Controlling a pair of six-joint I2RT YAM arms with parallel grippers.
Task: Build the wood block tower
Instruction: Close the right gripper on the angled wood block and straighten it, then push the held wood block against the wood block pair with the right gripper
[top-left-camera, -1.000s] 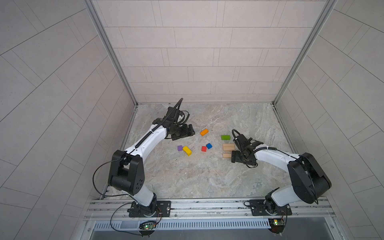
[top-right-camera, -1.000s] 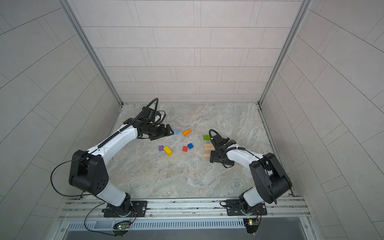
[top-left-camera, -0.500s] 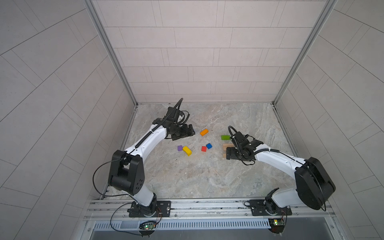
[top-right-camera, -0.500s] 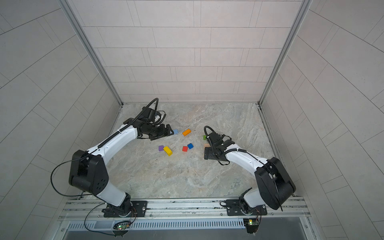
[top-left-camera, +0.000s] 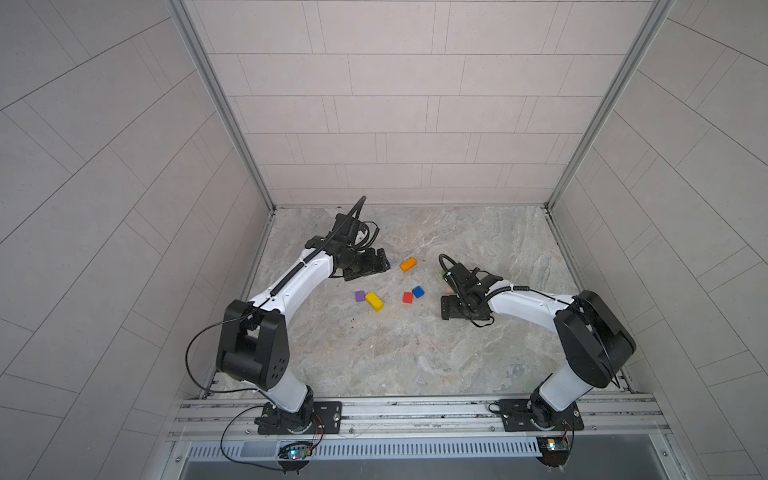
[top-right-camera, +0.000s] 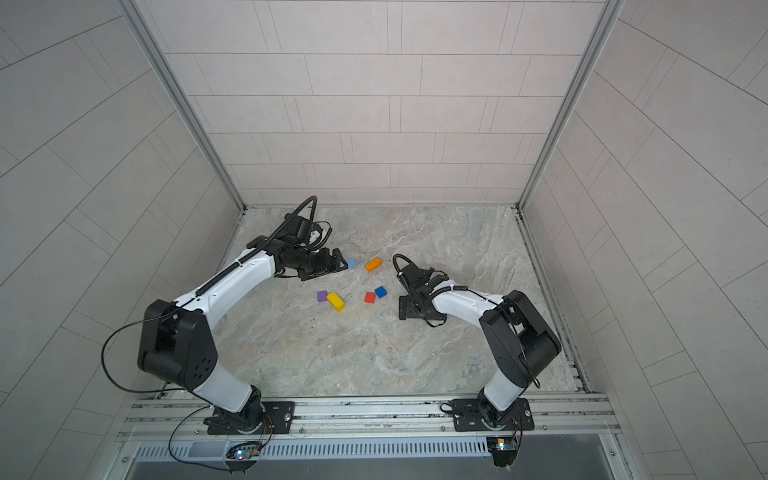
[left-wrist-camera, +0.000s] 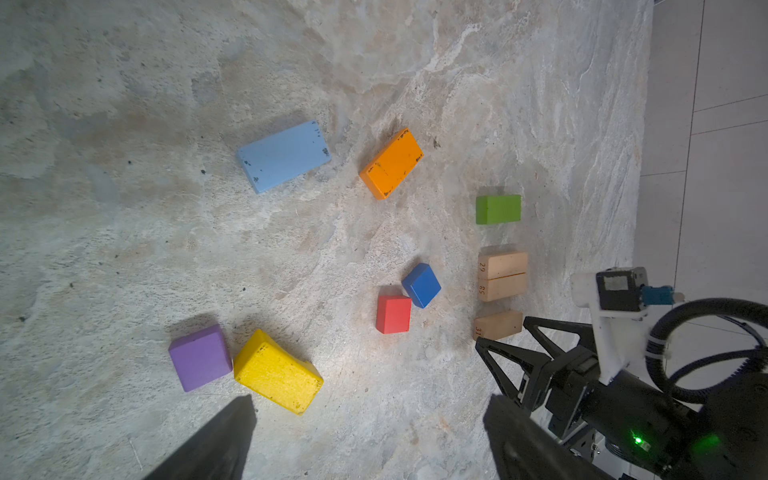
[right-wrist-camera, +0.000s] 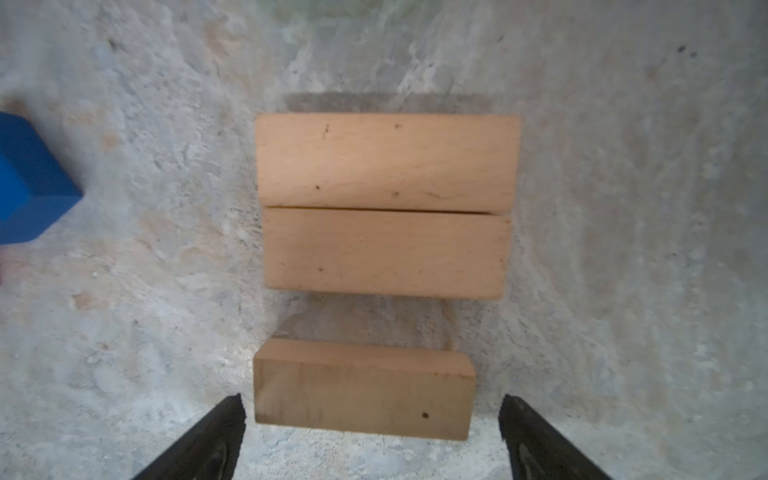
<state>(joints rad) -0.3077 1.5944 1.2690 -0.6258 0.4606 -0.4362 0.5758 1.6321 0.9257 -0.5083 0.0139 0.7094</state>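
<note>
Next, my right gripper closes on the loose bar (right-wrist-camera: 364, 392) and brings it flush, because a gap (right-wrist-camera: 364, 318) lies between this tan bar and the paired tan bars.
The wood blocks lie loose on the stone floor; no tower stands. In the left wrist view I see a light-blue brick (left-wrist-camera: 284, 156), orange brick (left-wrist-camera: 391, 163), green brick (left-wrist-camera: 498, 209), blue cube (left-wrist-camera: 421, 285), red cube (left-wrist-camera: 393, 314), purple cube (left-wrist-camera: 200, 357) and yellow brick (left-wrist-camera: 276, 377). Two tan bars (right-wrist-camera: 386, 208) lie side by side, with a third tan bar (right-wrist-camera: 361, 395) just apart from them. My right gripper (right-wrist-camera: 370, 399) is open, its fingers flanking the third bar without touching. My left gripper (top-left-camera: 380, 262) hangs open and empty near the light-blue brick (top-right-camera: 351, 262).
The right arm (top-left-camera: 523, 301) covers the tan bars and green brick in both top views. Tiled walls close the floor on three sides, and a metal rail (top-left-camera: 415, 411) runs along the front. Bare floor (top-left-camera: 395, 353) lies in front of the blocks.
My right gripper has slid left across the tan bars, which it now hides from above. The left arm has not moved.
</note>
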